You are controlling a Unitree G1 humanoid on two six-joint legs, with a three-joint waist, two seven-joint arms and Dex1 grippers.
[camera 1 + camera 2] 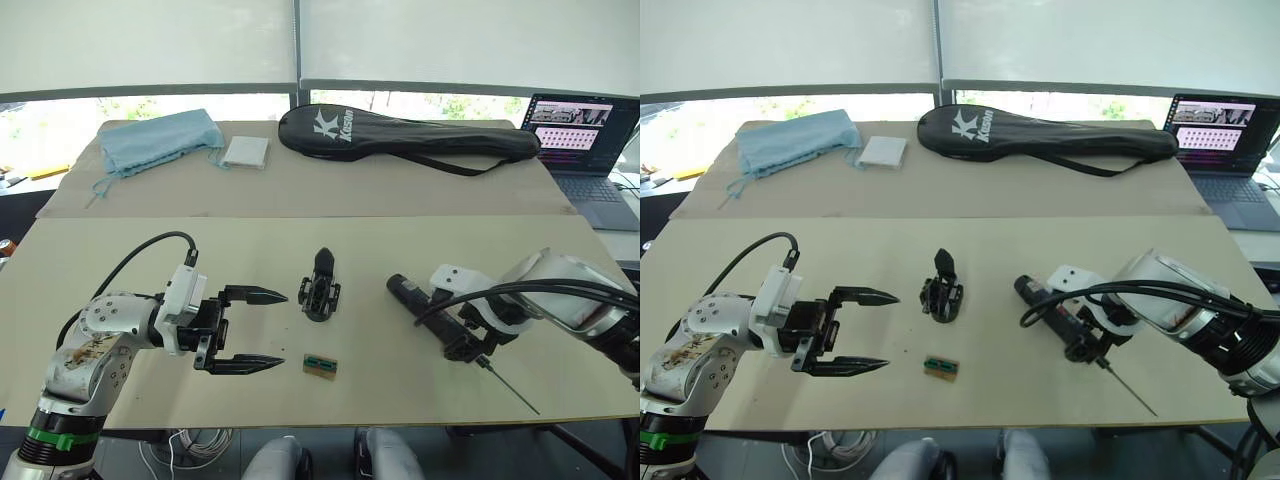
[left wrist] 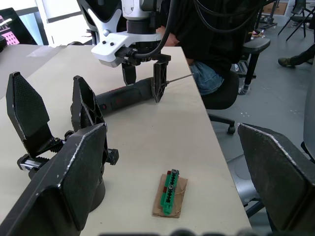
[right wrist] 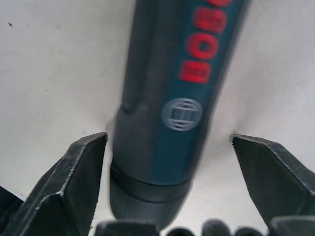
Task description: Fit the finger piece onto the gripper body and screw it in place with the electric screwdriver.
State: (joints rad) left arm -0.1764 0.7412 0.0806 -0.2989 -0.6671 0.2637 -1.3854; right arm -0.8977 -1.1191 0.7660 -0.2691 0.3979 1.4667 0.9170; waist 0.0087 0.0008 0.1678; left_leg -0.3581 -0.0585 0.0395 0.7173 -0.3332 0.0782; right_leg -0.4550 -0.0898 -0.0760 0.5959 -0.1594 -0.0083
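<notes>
The thin bit [image 1: 514, 388] is in line with the electric screwdriver's straight body [image 1: 413, 298], so the electric screwdriver will stand up straight with its bit down when I lift and turn it.
The gripper body [image 1: 320, 288] stands mid-table, a small black mechanism. In the left wrist view two black pointed fingers rise from the gripper body [image 2: 81, 115]; I cannot tell which of them is the finger piece. My left gripper [image 1: 284, 330] is open to its left, level with it, holding nothing. The electric screwdriver [image 1: 415, 298] lies flat on the table to the right, its thin bit [image 1: 512, 392] pointing toward the front edge. My right gripper [image 3: 167, 142] is open and straddles the screwdriver's barrel [image 3: 187, 73], one finger on each side with gaps showing.
A small green-and-tan block [image 1: 320, 365] lies near the front edge below the gripper body. At the back are a black racket bag [image 1: 400, 135], a blue cloth [image 1: 160, 140], a white pad [image 1: 245, 152] and a laptop [image 1: 585, 140]. A seated person [image 2: 206, 44] is beyond the table.
</notes>
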